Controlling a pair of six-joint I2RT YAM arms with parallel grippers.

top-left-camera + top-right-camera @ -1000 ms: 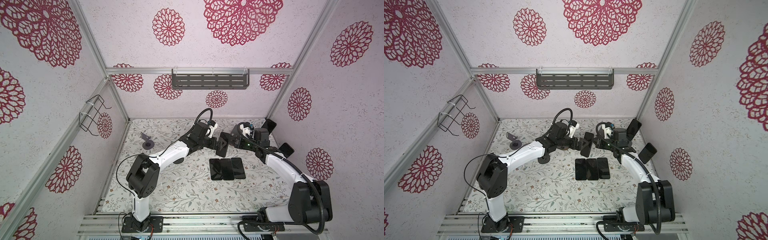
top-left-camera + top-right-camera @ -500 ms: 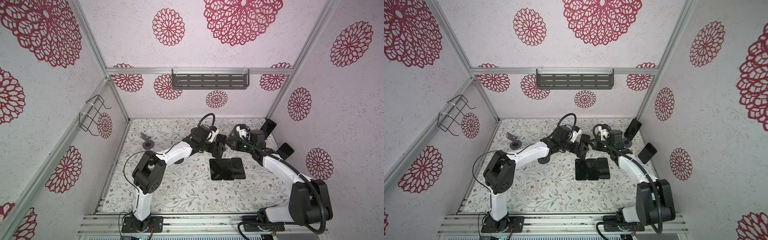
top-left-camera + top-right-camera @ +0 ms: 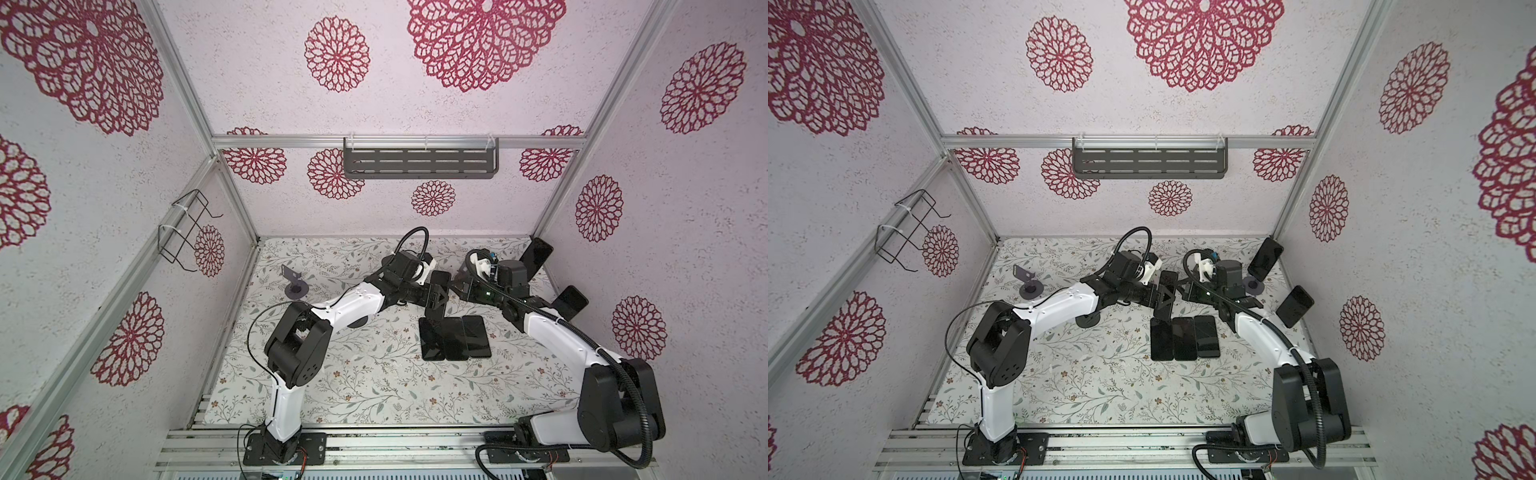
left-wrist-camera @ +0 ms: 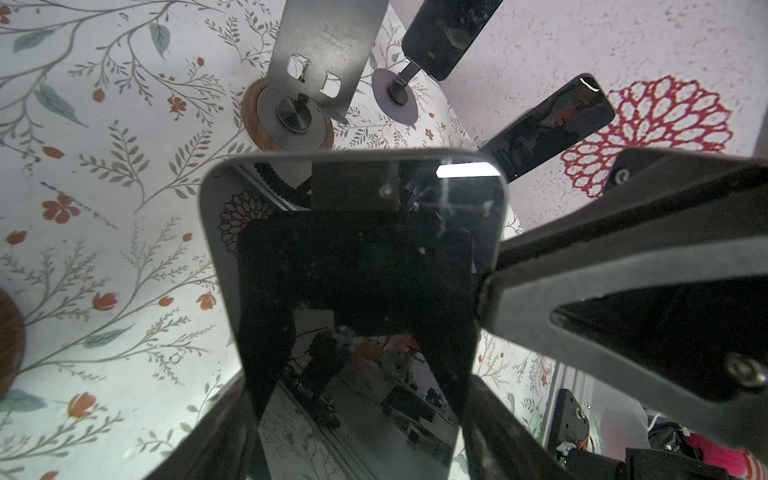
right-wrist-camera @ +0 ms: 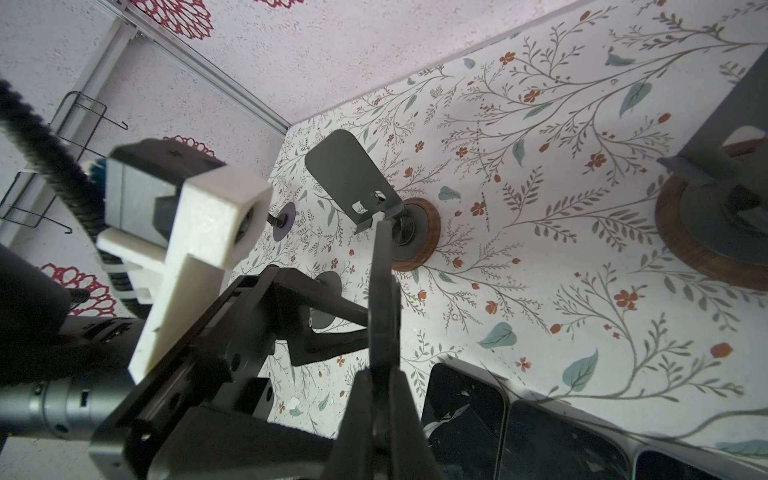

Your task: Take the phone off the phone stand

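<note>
My right gripper should open and move back off the phone's edge, because both grippers are on the black phone. After that, my left gripper should put the phone down beside the flat phones.
The black phone hangs in the air over the back middle of the table, off any phone stand. My left gripper spans its width, one finger on each long edge. My right gripper is shut on one edge; that wrist view shows the phone edge-on between the fingers. In the left wrist view the phone fills the middle, and an empty phone stand on a wooden base stands just beyond it.
Three phones lie flat side by side under the grippers. Two more phones on stands lean by the right wall. An empty grey stand sits at the back left, and another wooden-based stand is near the left arm.
My left gripper's fingers have closed in from wide open onto the phone's long edges, and the left arm's elbow has swung. The right gripper has kept its hold; the phone moved a little left and toward the front.
</note>
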